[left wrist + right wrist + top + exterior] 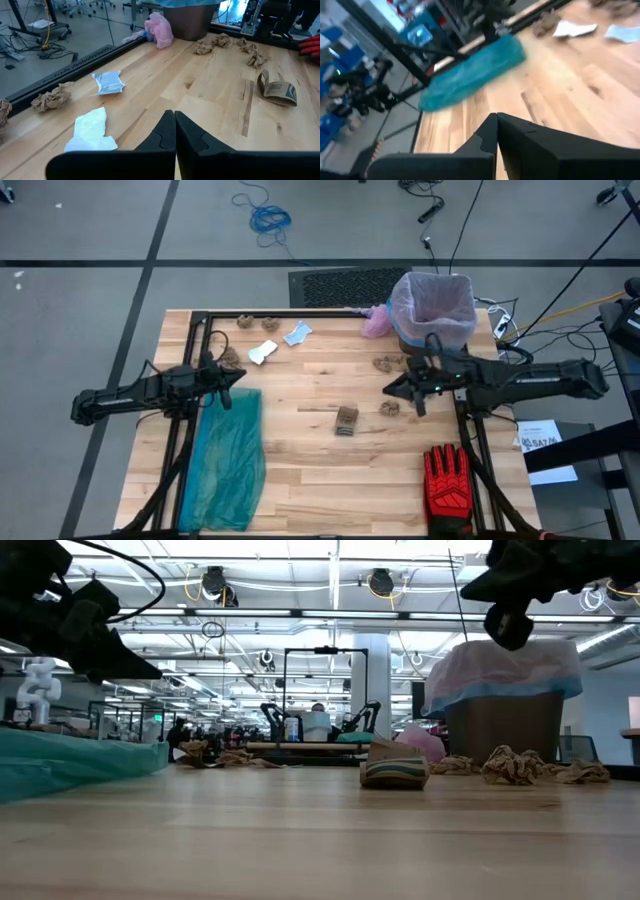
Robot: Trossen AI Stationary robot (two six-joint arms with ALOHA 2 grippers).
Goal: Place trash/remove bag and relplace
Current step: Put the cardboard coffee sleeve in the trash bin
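The cardboard coffee sleeve (346,420) has straight edges (345,434) and a boxy shape, so the sleeve's free side should stick out stiffly when the robot lifts the sleeve.
The pinkish bag (432,302) lines a bin at the table's far right, its rim folded over the bin's edge (505,690). Trash lies loose on the table: brown paper wads (386,363) (389,408) (245,321), a white scrap (262,352), a pale-blue scrap (297,333) and a cardboard cup (346,420) sleeve. My right gripper (390,388) hangs shut above the table, just in front of the bin, with nothing in it. My left gripper (240,378) is shut at the table's left, above the teal bag's far end, and is also bare.
A teal-green plastic bag (225,455) lies flat along the left side. A red-and-black glove (446,480) lies at the near right. A pink plastic wad (376,323) rests against the bin's left side. A black frame (300,312) edges the table.
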